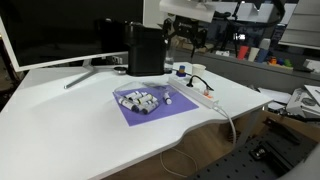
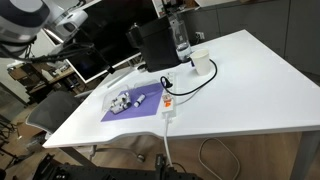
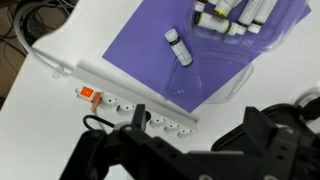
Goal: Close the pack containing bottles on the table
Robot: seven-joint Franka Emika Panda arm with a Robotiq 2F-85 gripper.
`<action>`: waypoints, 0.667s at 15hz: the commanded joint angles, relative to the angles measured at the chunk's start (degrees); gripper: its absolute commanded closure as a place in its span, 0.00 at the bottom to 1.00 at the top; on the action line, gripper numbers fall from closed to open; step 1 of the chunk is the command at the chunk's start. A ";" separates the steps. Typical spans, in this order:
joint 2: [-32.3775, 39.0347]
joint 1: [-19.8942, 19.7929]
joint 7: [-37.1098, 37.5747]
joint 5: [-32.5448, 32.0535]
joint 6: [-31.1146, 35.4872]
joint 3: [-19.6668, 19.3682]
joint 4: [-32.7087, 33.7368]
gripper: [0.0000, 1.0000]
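Observation:
The robot's open gripper hangs crooked to the pack's clear flap (image 3: 211,74), so it should turn square and move down toward the flap's loose edge (image 3: 193,105).
The transparent pack (image 1: 140,100) lies on a purple sheet (image 1: 150,113) on the white table (image 1: 70,120), and shows in both exterior views (image 2: 124,100). Several small white bottles with grey caps (image 3: 228,14) cluster at the top of the wrist view. One bottle (image 3: 178,47) lies apart from them. A clear flap of the pack (image 3: 215,78) spreads over the sheet's edge. My gripper (image 3: 195,130) is open and empty. It hovers well above the table, over the edge of the sheet and the power strip. Its dark fingers frame the bottom of the wrist view.
A long white power strip (image 3: 120,97) with an orange switch lies beside the sheet, and shows in an exterior view (image 2: 168,103). A tall black box (image 1: 145,48) stands behind it. A white cup (image 2: 200,63), a clear bottle (image 2: 180,35) and a monitor (image 1: 50,30) stand at the back.

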 commanded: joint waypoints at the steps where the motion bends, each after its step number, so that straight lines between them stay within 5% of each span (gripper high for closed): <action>1: 7.77 -0.32 -4.87 9.37 15.02 -5.78 -1.58 0.00; 2: 10.06 2.59 -9.33 16.24 20.47 -8.61 -2.65 0.00; 3: 11.77 9.57 -10.33 21.16 24.51 -14.01 -2.96 0.00; 4: 7.71 2.02 -8.74 15.06 18.58 -7.94 -2.96 0.00; 6: 11.75 6.92 -14.34 24.23 23.45 -11.16 -2.69 0.00; 10: 11.75 9.26 -12.99 26.85 24.84 -10.03 -2.37 0.00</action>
